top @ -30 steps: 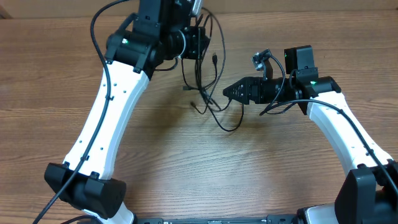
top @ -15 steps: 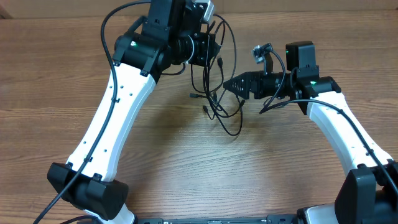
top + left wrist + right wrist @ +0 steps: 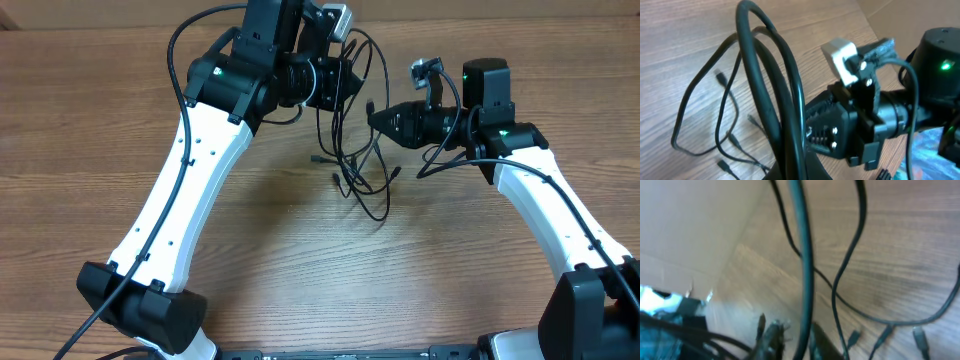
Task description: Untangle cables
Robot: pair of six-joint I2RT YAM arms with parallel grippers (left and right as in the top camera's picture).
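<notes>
The robot's left gripper is pinching several parts of the cables (image 3: 785, 122) together, so the robot should open it and lift the part of the cable in the right gripper (image 3: 807, 280) clear of the tangle.
The cables (image 3: 352, 172) are thin black cords that hang in a tangle from my left gripper (image 3: 342, 78), with their lower loops and plug ends hanging above the wooden table (image 3: 300, 260). My left gripper (image 3: 795, 171) is shut on the top of the bundle, and a loop of cable (image 3: 771, 75) arches up from its jaws. My right gripper (image 3: 376, 118) has come in from the right and is shut on one strand of the tangle. In the right wrist view that strand (image 3: 804, 255) runs straight between the closed fingers of the right gripper (image 3: 802, 347). Loose plug ends (image 3: 854, 338) dangle above the wood.
A beige board (image 3: 500, 20) lines the table's far edge. Both arms' own thicker black wiring (image 3: 445, 150) loops beside the wrists. The right gripper's black body (image 3: 850, 125) sits close beside the left gripper's loop. Bare wood stretches in front of the tangle.
My right gripper moved forward and slightly up into the tangle and shut on a strand. My left gripper carried the bundle slightly right.
</notes>
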